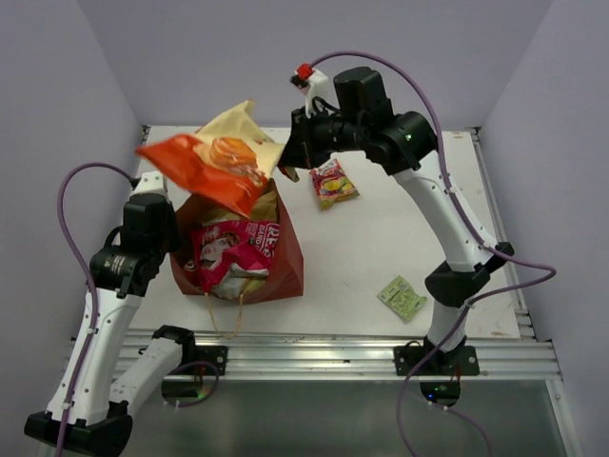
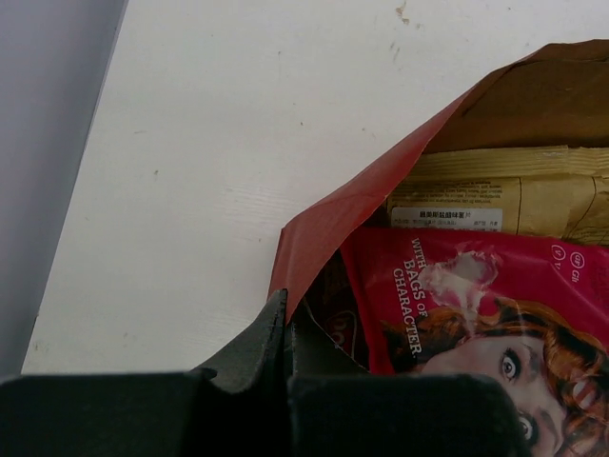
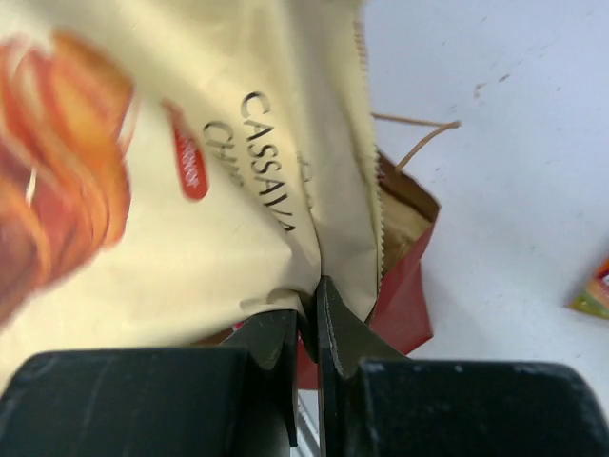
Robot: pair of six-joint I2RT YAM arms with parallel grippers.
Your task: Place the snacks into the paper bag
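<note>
The chips packet's orange end point(image 1: 164, 159) is sticking out past the paper bag's rim, so my right gripper needs to swing the packet over the bag's opening point(image 1: 234, 249) first and then lower it.
The dark red-brown paper bag point(image 1: 285, 265) stands open at the left of the table. A pink-red packet point(image 1: 233, 249) and a tan kraft pouch point(image 2: 495, 190) sit inside it. My left gripper point(image 2: 285, 309) is shut on the bag's rim point(image 2: 352, 205), at the bag's left side point(image 1: 179, 255). My right gripper point(image 1: 285, 157) is shut on the edge of a large orange and cream chips packet point(image 1: 214, 167) and holds it in the air just above the bag's mouth; the right wrist view shows its cream face point(image 3: 190, 190) over the bag point(image 3: 404, 286). No teal packet shows.
A yellow-red packet point(image 1: 333, 183) lies on the white table right of the bag and shows at the right wrist view's edge point(image 3: 595, 290). A small green sachet point(image 1: 402, 297) lies near the front right. A tan cord handle point(image 3: 419, 143) trails behind the bag. Grey walls enclose the table.
</note>
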